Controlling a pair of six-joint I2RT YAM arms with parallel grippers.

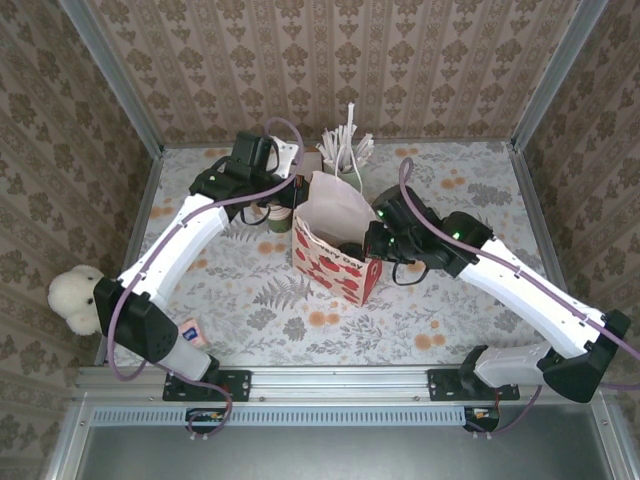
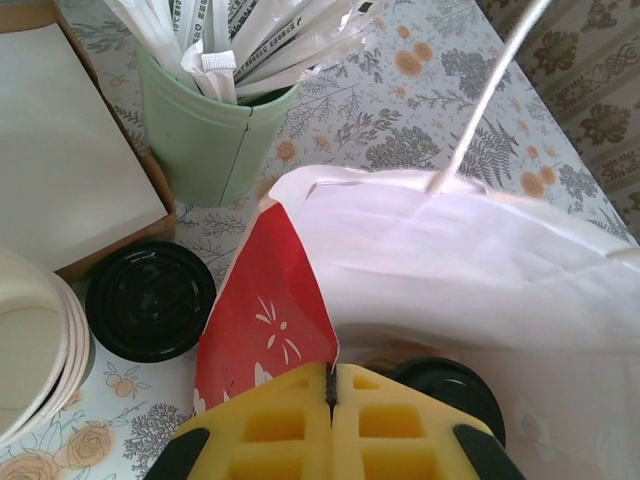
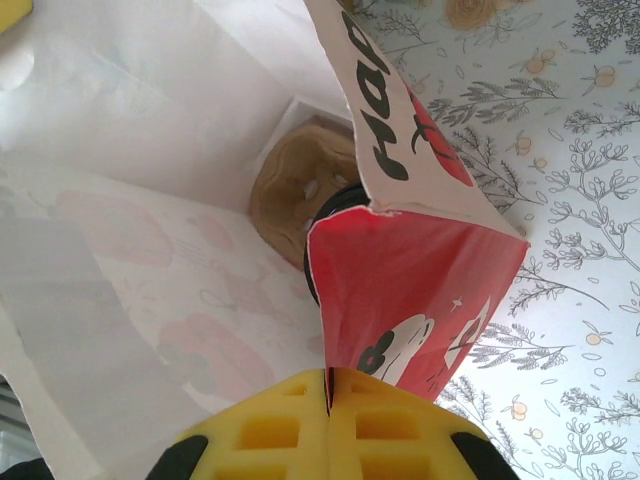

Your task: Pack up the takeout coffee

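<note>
The paper bag's front (image 1: 330, 268) is slanting crooked, so the robot's left gripper should pull one red side (image 2: 264, 305) closer while the right gripper pushes the other one back to square the bag.
A red patterned paper bag (image 1: 335, 270) with a white inside stands open mid-table. Inside it I see the round black lid of the takeout coffee (image 2: 450, 392), also a dark shape in the bag's mouth (image 1: 349, 250); the cup's body is hidden. In the right wrist view the lid's rim (image 3: 318, 235) peeks out behind a red flap, beside a brown round thing (image 3: 298, 185). My left gripper (image 2: 330, 385) is shut on the bag's far-left rim (image 2: 265, 300). On the bag's right rim (image 3: 420, 290), my right gripper (image 3: 328, 388) is shut too.
A pale mint cup of white wrapped straws (image 2: 205, 140) stands behind the bag. To the bag's left are another black lid (image 2: 150, 298), a stack of cream-lined cups (image 2: 30, 340) and a shallow brown box (image 2: 60, 150). A white plush toy (image 1: 75, 298) sits off the table's left edge.
</note>
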